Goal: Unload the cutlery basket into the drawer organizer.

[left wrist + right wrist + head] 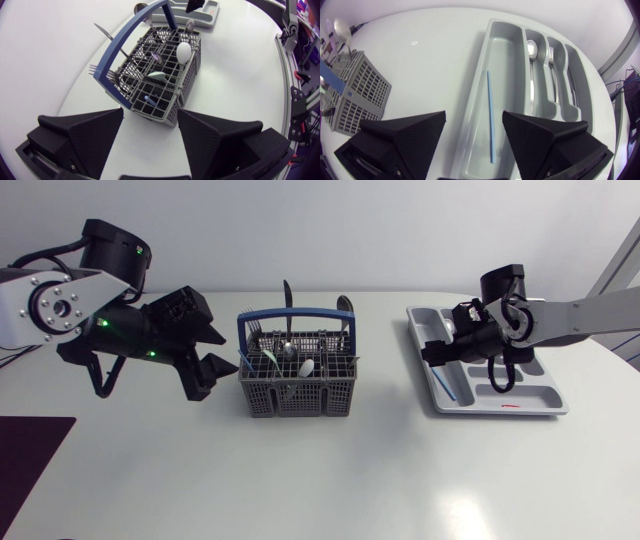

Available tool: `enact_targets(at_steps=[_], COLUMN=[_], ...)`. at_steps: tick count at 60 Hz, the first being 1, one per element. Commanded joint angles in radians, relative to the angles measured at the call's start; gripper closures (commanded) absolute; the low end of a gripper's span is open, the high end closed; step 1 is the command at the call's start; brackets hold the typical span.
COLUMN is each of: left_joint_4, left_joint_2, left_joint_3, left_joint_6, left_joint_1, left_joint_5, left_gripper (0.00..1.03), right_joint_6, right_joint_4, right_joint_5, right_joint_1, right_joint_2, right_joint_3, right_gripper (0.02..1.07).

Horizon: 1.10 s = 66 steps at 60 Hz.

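Observation:
I should expect one more long, straight stick like the thin blue stick in the organizer (491, 117), because a blue end (244, 360) sticks out of the cutlery basket at a slant.
The grey cutlery basket (297, 380) with a blue handle (262, 314) stands mid-table, holding forks, spoons and a white spoon (183, 51). My left gripper (222, 350) hovers just left of it, open; in the left wrist view the basket (160, 80) sits right ahead of the open gripper (150, 112). The grey drawer organizer (530, 380) lies at the right. My right gripper (437, 358) hangs open over its left compartment, where a thin blue stick (491, 117) lies flat between the spread fingers (415, 132), untouched. A spoon (532, 50) and a fork (551, 52) lie in narrower compartments.
A dark purple mat (25, 455) covers the front left corner of the white table. The basket (355, 92) also shows beside the right gripper, some way from the organizer (507, 60).

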Motion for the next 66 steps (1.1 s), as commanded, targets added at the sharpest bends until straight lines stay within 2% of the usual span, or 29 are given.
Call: enact_targets(at_steps=[1,16,22,24,35,37,38,45,66], left_joint_4=[0.039,0.102,0.114,0.124,0.131,0.134,0.134,0.153,0.125], left_joint_2=[0.022,0.068,0.083,0.088,0.105,0.109,0.109,0.114,0.069], left_joint_3=[-0.037,-0.037,-0.037,-0.037,-0.038,-0.037,-0.038,-0.034,-0.024], left_joint_6=[-0.052,-0.134,-0.149,-0.157,-0.163,-0.166,-0.167,-0.184,-0.203], left_joint_1=[0.001,-0.033,-0.040,-0.040,-0.045,-0.046,-0.049,-0.051,-0.056], left_joint_5=[0.015,0.017,0.017,0.017,0.017,0.017,0.017,0.017,0.014], left_gripper=[0.15,0.22,0.36,0.44,0.51,0.62,0.62,0.84,0.90], right_joint_6=[0.009,0.020,0.021,0.021,0.024,0.026,0.026,0.026,0.024], right_joint_4=[0.010,0.006,0.001,0.001,0.000,0.001,0.000,0.001,-0.017], right_joint_5=[0.000,0.001,0.003,0.003,0.009,0.012,0.012,0.015,0.050], right_joint_1=[0.022,0.091,0.110,0.116,0.142,0.148,0.150,0.163,0.249], right_joint_2=[-0.069,-0.225,-0.257,-0.265,-0.303,-0.308,-0.309,-0.322,-0.388], right_joint_3=[-0.057,-0.146,-0.164,-0.172,-0.200,-0.203,-0.206,-0.213,-0.227], right_gripper=[0.15,0.15,0.15,0.15,0.15,0.15,0.15,0.15,0.15])
